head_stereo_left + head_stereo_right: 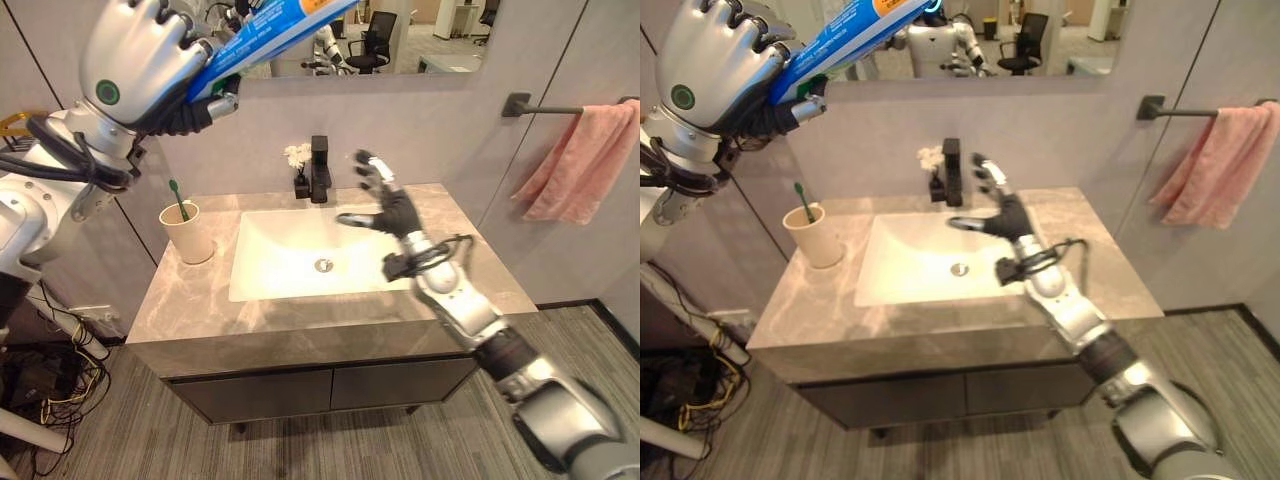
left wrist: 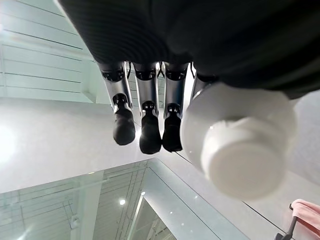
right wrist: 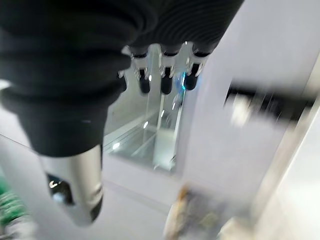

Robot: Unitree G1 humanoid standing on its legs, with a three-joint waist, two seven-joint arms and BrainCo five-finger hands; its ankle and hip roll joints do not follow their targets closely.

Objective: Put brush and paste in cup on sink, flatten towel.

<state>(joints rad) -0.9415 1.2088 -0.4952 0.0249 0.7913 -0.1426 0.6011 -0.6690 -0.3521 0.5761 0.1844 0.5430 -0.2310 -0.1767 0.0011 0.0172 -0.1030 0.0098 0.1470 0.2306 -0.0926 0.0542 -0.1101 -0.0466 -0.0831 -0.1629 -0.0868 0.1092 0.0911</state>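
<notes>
I expect the blue toothpaste tube (image 1: 262, 42) to stand and stick out above the cup's rim when I lower it in, because the beige cup (image 1: 188, 236) is shorter than the tube.
My left hand (image 1: 140, 60) is raised high at the upper left, shut on a blue toothpaste tube (image 1: 270, 35) that slants up towards the mirror. The tube's white cap (image 2: 240, 150) shows beside the curled fingers (image 2: 142, 130) in the left wrist view. On the counter's left side stands a beige cup (image 1: 187, 232) with a green toothbrush (image 1: 177, 195) upright in it. My right hand (image 1: 385, 205) hovers open over the white sink basin (image 1: 300, 270), holding nothing. A pink towel (image 1: 585, 160) hangs bunched from a wall bar at the right.
A black faucet (image 1: 319, 170) and a small white flower sprig (image 1: 297, 155) stand behind the basin. A mirror (image 1: 400, 40) covers the wall above. The grey stone counter (image 1: 470, 270) has bare room on both sides of the basin.
</notes>
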